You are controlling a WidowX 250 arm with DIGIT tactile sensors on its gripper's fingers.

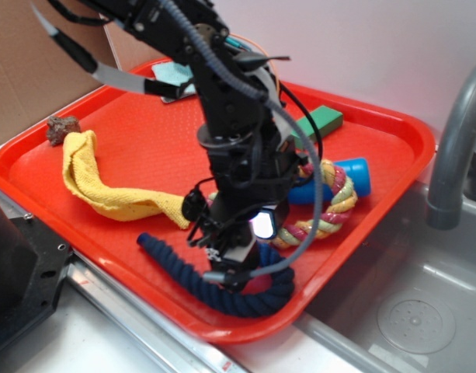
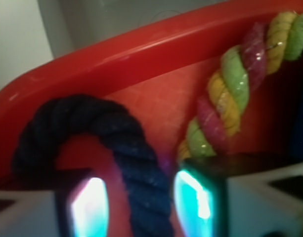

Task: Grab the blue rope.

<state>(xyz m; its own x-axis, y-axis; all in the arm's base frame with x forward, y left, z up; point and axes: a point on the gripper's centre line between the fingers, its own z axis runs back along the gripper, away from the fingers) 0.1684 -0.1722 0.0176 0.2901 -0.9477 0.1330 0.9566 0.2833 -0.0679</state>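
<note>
The pastel twisted rope runs under one finger beside the blue rope. I should lift clear and take the part of the blue rope nearer its loose end.
The blue rope lies in a U along the near edge of the red tray. My gripper is lowered over the middle of the rope. In the wrist view, one strand of the blue rope runs between my two lit fingers, with a gap of red tray showing on each side of it. The gripper is open and straddles the rope; the pads do not press on it. The rope's bend curves off to the left in the wrist view.
A pastel twisted rope lies just right of the gripper, looped round a bright blue bottle. A yellow cloth, a brown lump and a green block also sit in the tray. A grey faucet and sink are on the right.
</note>
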